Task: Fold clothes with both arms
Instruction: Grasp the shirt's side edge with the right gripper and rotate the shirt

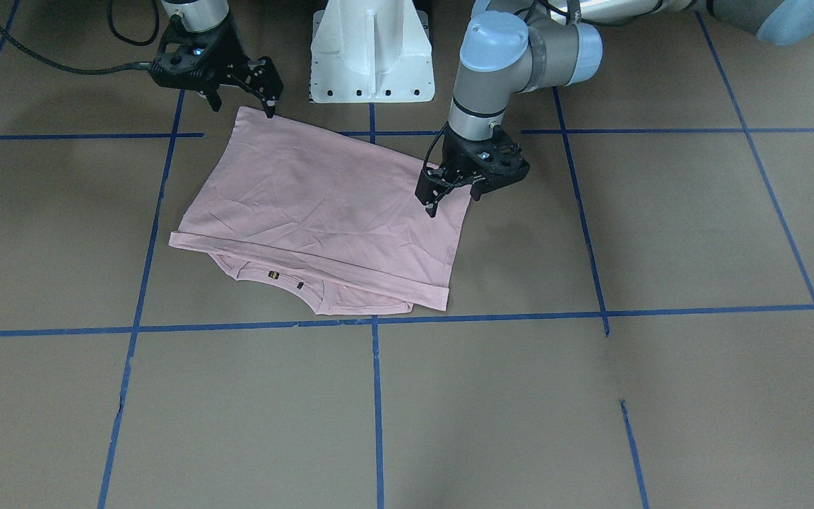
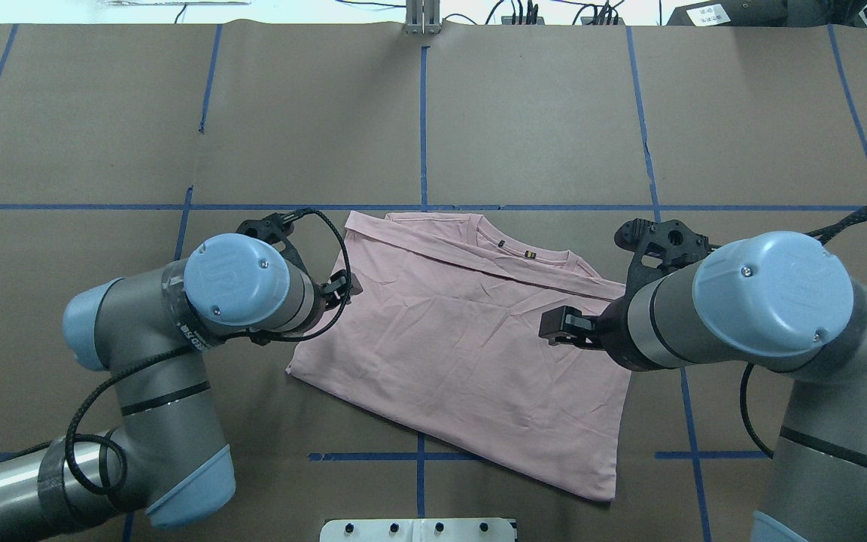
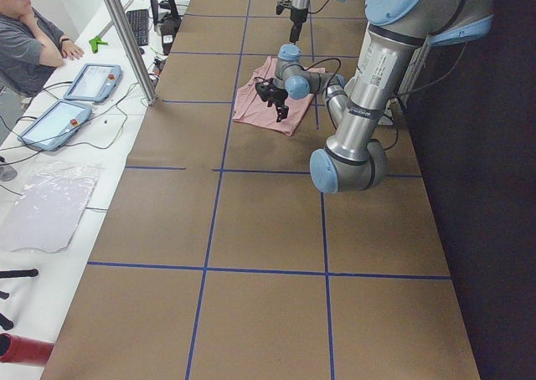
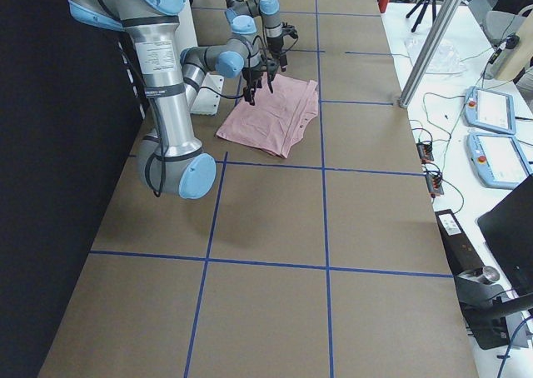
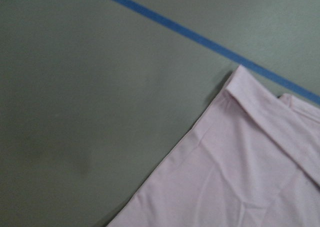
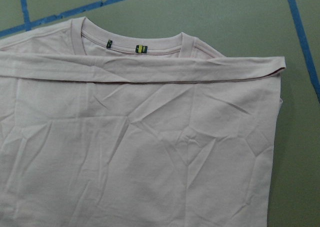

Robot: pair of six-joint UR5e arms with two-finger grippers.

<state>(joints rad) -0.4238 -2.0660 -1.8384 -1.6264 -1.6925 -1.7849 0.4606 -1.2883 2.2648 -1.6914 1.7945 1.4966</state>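
My gripper will pull the T-shirt's near corner, and the pale pink T-shirt should turn round flat and still folded, because the hem edge lies smooth below the T-shirt's collar.
The pale pink T-shirt lies flat on the brown table, folded, with its hem edge laid across just below the ribbed collar on the side away from me. The print is hidden. It also shows in the overhead view and in both wrist views. My left gripper is open and empty, hovering over the shirt's side edge. My right gripper is open and empty, raised above the near corner on the other side. Neither touches the cloth.
The white pedestal stands at the table's near edge, just behind the shirt. Blue tape lines grid the brown table. An operator sits at a side bench with tablets beyond the table's far edge.
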